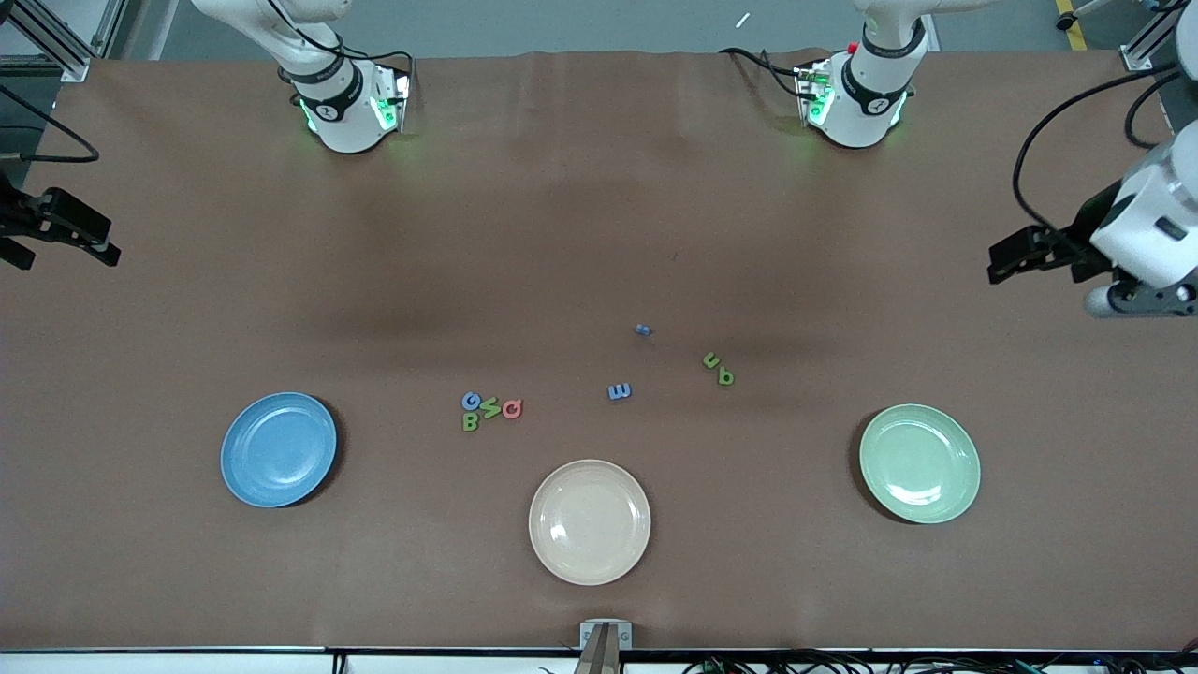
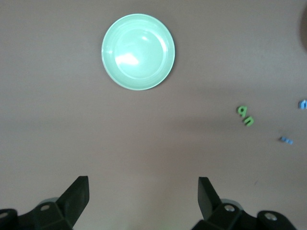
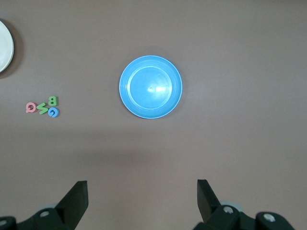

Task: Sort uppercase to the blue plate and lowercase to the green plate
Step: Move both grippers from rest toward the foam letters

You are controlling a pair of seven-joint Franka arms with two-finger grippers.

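Note:
I keep moving my left gripper down to the green b/q until my open left fingers straddle its round bowl, because it lies lengthwise to them and the way there is clear.
The uppercase letters lie bunched together: blue G, green B, green N, red Q. They sit between the blue plate and the cream plate. The lowercase pieces are scattered toward the green plate: blue m, a tiny blue piece, green n/u, green b/q. My left gripper hangs open high over bare cloth near the green plate. My right gripper is open too, high over bare cloth near the blue plate. Both plates are empty.
An empty cream plate sits near the table's front edge, between the two coloured plates. Brown cloth covers the table. Both arm bases stand along the table edge farthest from the front camera.

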